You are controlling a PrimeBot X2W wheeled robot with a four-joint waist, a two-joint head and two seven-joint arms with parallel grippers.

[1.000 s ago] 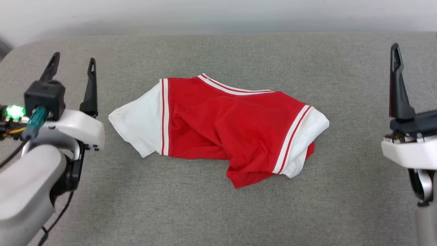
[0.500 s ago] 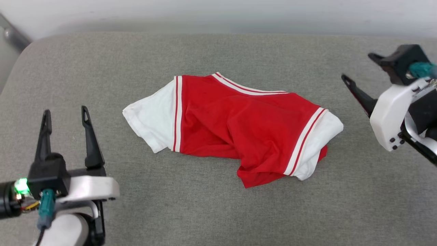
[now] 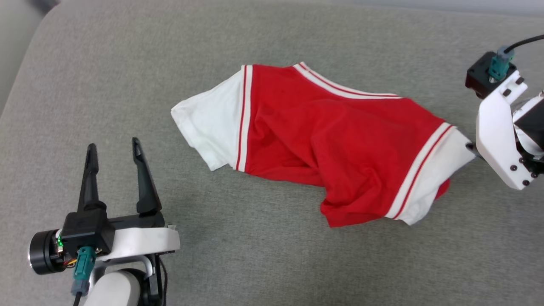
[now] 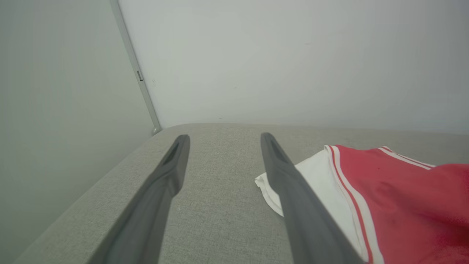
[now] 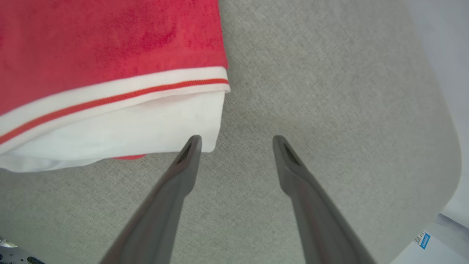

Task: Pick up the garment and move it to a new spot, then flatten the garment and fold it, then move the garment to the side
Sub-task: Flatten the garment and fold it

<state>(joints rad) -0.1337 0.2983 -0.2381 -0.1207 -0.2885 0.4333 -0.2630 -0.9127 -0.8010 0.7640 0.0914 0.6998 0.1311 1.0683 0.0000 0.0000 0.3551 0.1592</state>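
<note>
I expect the garment's tucked body [image 3: 352, 171] to unfold long when I lift it by both sleeves, because a red edge [image 3: 442, 189] shows a little beneath the white sleeve.
The garment [image 3: 323, 127] lies crumpled on the grey padded surface [image 3: 263, 263], red body up, a white sleeve at each end, no lettering showing. My left gripper [image 3: 114, 146] stands open and empty at the near left, fingers pointing away from me, a hand's width short of the left sleeve [image 4: 315, 176]. In the left wrist view the left gripper [image 4: 224, 137] frames bare fabric, the garment [image 4: 395, 190] to its right. My right gripper [image 5: 236, 141] is open, tilted down at the right sleeve [image 5: 128, 128]; one fingertip [image 5: 192, 143] meets the sleeve's corner. Nothing is held.
The surface has rounded corners; in the right wrist view its edge [image 5: 445, 154] runs along the right side, with a pale wall and a blue label [image 5: 423, 240] beyond. A pale wall [image 4: 293, 62] with a metal strip [image 4: 141, 77] stands behind the far edge.
The head camera has tipped down and shifted. My left gripper has drawn back toward me. My right arm has swung from pointing up to pointing down at the right sleeve.
</note>
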